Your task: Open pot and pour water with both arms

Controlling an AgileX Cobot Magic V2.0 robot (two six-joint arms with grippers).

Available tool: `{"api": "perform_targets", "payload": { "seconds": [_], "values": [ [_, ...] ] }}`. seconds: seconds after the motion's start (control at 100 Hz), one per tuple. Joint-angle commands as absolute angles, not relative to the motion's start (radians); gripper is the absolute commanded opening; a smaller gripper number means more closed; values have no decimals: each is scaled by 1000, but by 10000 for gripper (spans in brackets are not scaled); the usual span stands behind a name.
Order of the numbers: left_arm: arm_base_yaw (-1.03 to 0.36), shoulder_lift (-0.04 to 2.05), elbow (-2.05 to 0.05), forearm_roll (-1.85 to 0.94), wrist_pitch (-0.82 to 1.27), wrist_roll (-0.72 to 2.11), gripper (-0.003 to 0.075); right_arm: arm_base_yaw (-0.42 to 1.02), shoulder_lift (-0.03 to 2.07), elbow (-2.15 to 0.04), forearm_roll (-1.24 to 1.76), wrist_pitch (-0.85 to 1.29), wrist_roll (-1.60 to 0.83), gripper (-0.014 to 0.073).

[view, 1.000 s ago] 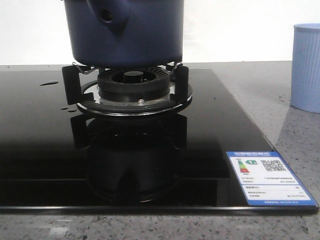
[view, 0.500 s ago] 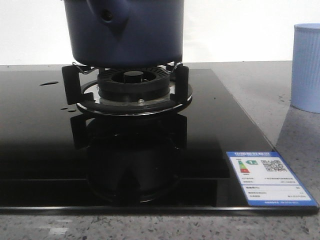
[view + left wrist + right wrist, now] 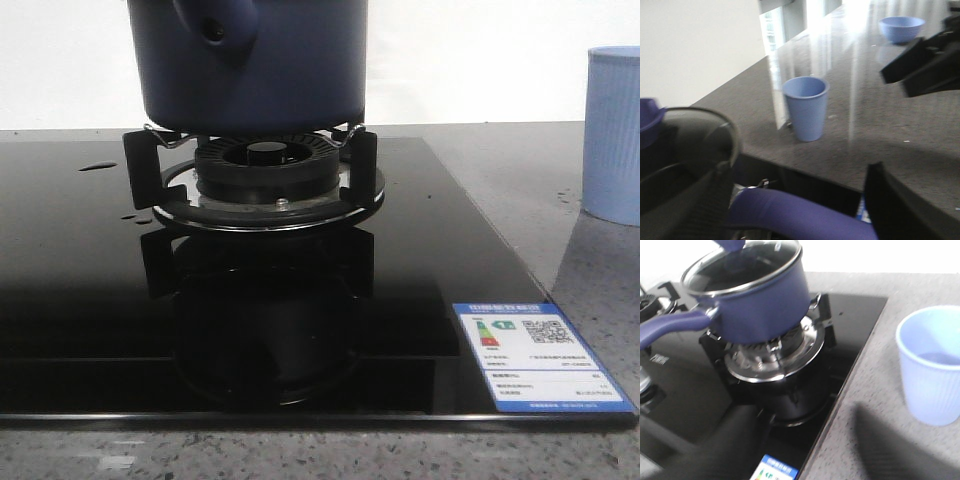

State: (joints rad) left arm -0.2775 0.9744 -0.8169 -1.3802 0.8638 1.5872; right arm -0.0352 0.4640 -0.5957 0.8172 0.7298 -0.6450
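Observation:
I should lift the glass lid (image 3: 746, 271) by its blue knob (image 3: 731, 244) with my left gripper before my right gripper goes for the cup, because the lid covers the pot.
The dark navy-blue pot (image 3: 250, 70) stands on the gas burner (image 3: 265, 170), its handle stub toward the front camera. In the right wrist view the pot (image 3: 760, 300) wears a glass lid (image 3: 740, 265) with a blue knob (image 3: 730, 244). My left gripper (image 3: 800, 225) is open, and the pot's blue handle (image 3: 790, 217) lies across the gap between its fingers (image 3: 900, 210). My right gripper (image 3: 805, 460) is open and empty, above the hob's front right corner, apart from the pot. Neither gripper shows in the front view.
A pale blue ribbed cup (image 3: 612, 135) stands on the grey counter right of the black glass hob (image 3: 80, 300); it also shows in the right wrist view (image 3: 932, 365) and the left wrist view (image 3: 806, 107). A blue bowl (image 3: 901, 27) sits farther off. A blue label (image 3: 540, 355) marks the hob's front right corner.
The pot and the cup have not moved. Only the dark reflections in the glass hob shift slightly.

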Motion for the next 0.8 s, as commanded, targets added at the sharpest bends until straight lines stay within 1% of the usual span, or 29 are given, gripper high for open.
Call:
{"api": "perform_targets", "payload": {
  "seconds": [0.0,0.05,0.25,0.54,0.79],
  "values": [
    [-302,991,-854,-1453,756,1594,607,-40,477,-631,858,652,-665,613],
    [-310,1005,-856,-1453,709,1594,606,-40,477,-631,858,644,-665,636],
    [-312,1096,-927,-1462,620,1656,606,-40,477,-631,858,634,-665,636],
    [-312,1299,-1109,-1522,618,1699,606,-40,477,-631,858,634,-665,636],
    [-312,1445,-1196,-1528,620,1700,607,-40,477,-631,864,634,-665,636]
  ]
}}
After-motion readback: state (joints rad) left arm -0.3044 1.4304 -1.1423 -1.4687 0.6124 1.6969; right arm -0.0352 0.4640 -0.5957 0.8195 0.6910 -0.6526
